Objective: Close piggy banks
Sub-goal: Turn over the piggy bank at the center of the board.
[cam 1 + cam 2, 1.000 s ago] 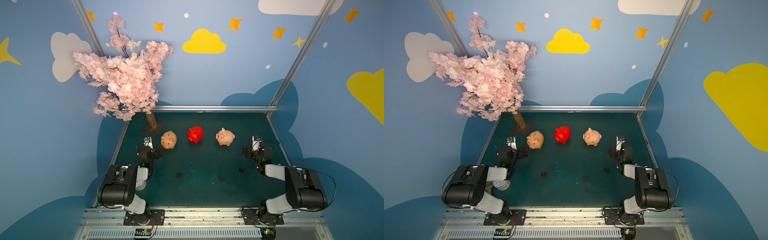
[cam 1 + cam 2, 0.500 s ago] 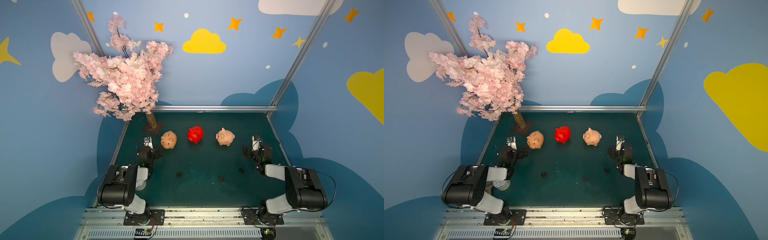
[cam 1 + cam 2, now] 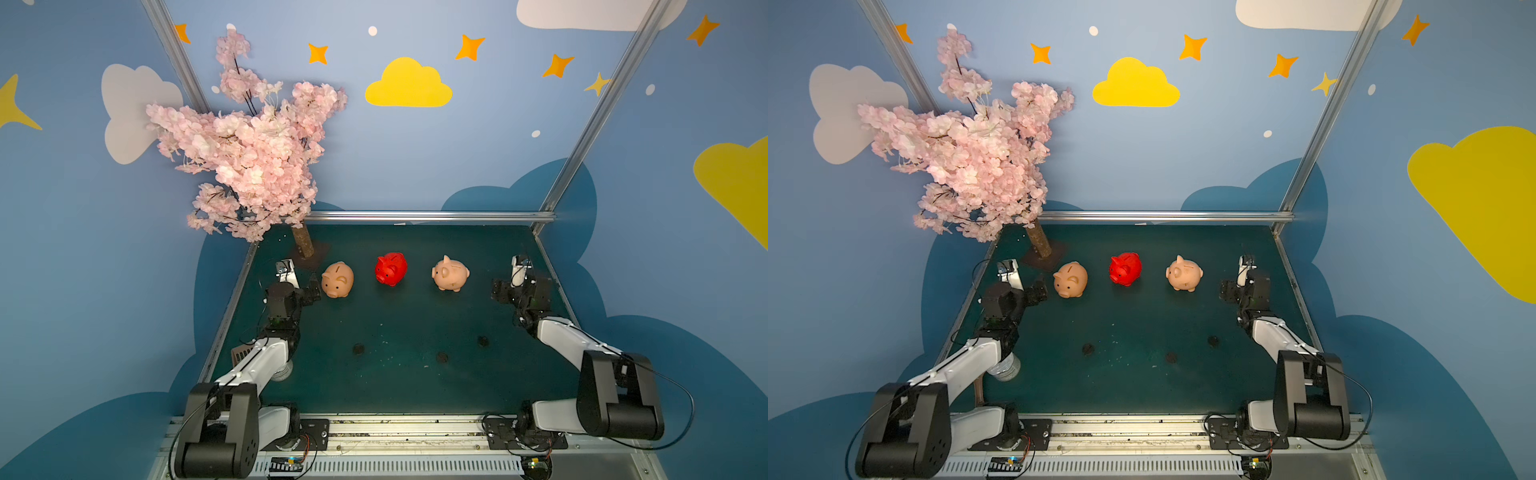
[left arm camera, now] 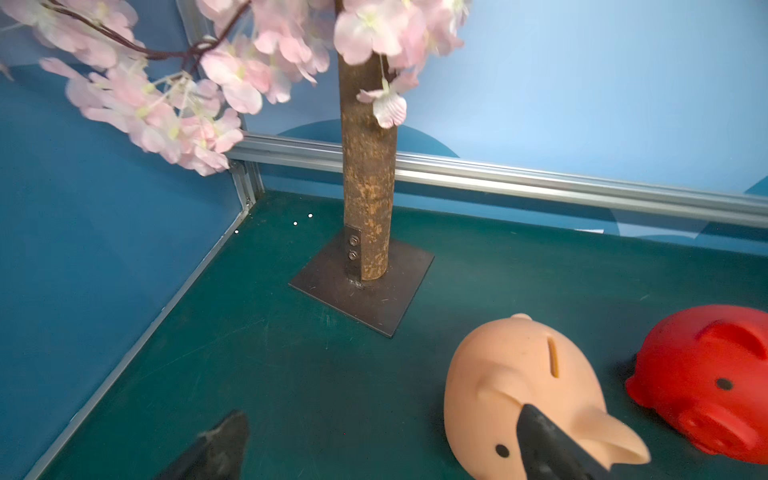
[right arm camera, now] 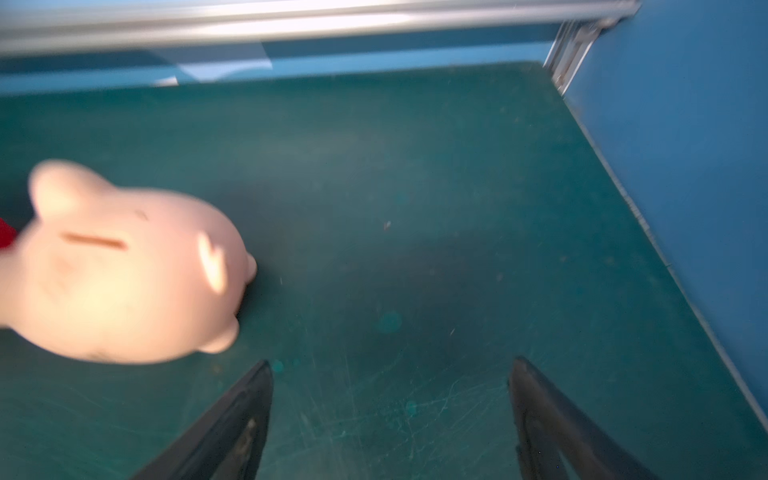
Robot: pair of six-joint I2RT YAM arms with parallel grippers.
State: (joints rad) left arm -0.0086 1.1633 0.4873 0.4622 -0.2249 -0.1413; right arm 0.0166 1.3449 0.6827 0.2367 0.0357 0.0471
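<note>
The peach pig (image 3: 337, 281) by the tree is next to my left gripper's open fingers and at an angle to them. I should swing over and turn until the fingers are on both sides of its body (image 3: 340, 276).
Three piggy banks stand upright in a row across the far half of the green table: a peach one (image 3: 337, 279) (image 4: 519, 390), a red one (image 3: 390, 269) (image 4: 706, 378) and another peach one (image 3: 451, 273) (image 5: 120, 266). My left gripper (image 3: 308, 292) (image 4: 381, 430) is open just left of the first peach pig; in the left wrist view one fingertip (image 4: 540, 436) overlaps its face. My right gripper (image 3: 503, 291) (image 5: 390, 365) is open over bare mat, to the right of the other peach pig. Both hold nothing. The pigs' bellies are hidden.
Three small dark round plugs (image 3: 358, 348) (image 3: 441, 356) (image 3: 482, 341) lie apart on the near half of the mat. A pink blossom tree (image 3: 253, 166) rises at the back left; its trunk (image 4: 365, 174) stands on a square plate (image 4: 399, 299). Aluminium rails and blue walls bound the table.
</note>
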